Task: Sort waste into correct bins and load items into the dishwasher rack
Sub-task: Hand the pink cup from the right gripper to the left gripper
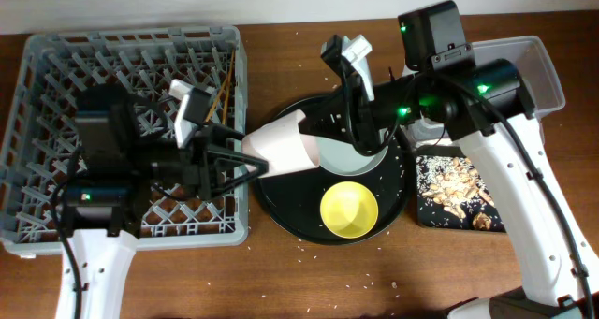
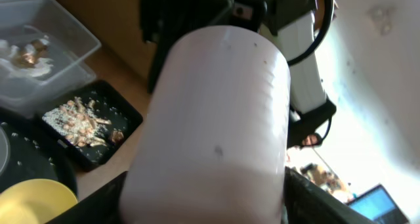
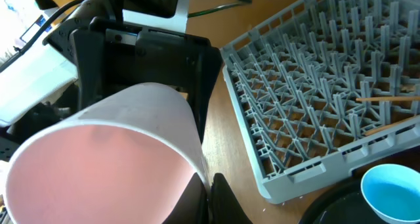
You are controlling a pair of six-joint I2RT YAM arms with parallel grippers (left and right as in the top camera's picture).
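Observation:
The pink cup's base has my left gripper around it beside the rack, so next my right gripper opens off the pink cup's rim and goes for the light blue cup.
The pink cup hangs on its side between the dishwasher rack and the round black tray. My left gripper is shut round its base, its jaws on both sides of the cup in the left wrist view. My right gripper is shut on the cup's rim, one finger inside the pink cup. The yellow bowl and the grey-green plate lie on the round tray. The light blue cup shows only in the right wrist view.
The flat black tray holds beige food scraps. The clear tub at the far right holds white paper and a gold wrapper. Brown chopsticks lie in the rack. Rice bits dot the table near the round black tray.

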